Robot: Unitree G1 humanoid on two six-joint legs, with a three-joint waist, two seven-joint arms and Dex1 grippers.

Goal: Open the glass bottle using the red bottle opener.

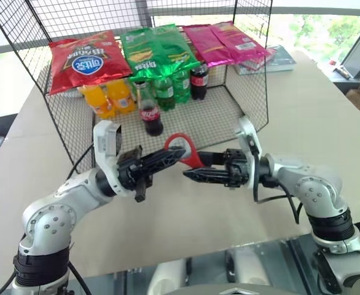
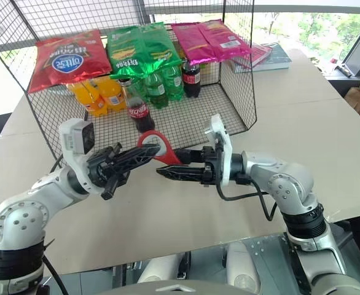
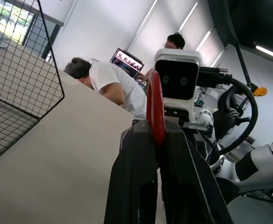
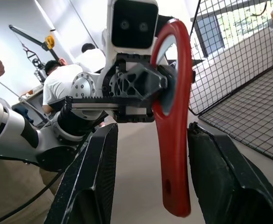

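Observation:
A metal plate leaves a space inside the opener's loop head [image 4: 169, 48]. The glass bottle's cap [image 1: 140, 84] should therefore pry off when I tilt the opener's handle.
The red bottle opener [image 1: 191, 151] hangs in the air in front of the wire basket. My left gripper [image 1: 174, 153] is shut on its loop head, as the left wrist view confirms with the opener [image 3: 155, 100] pinched between the two fingers. My right gripper [image 1: 192, 167] comes in from the right, open, its fingers [image 4: 97, 177] on either side of the slim handle [image 4: 174, 154], with a gap on one side. The glass bottle [image 1: 150, 114] with its red label stands upright on the basket floor, just behind the opener.
The wire basket [image 1: 249, 92] holds a red crisp bag [image 1: 85, 60], green and pink bags, orange soda bottles [image 1: 109, 98], green bottles and a dark cola bottle [image 1: 199, 81]. Books [image 1: 281, 58] lie at the back right. People sit behind in the wrist views.

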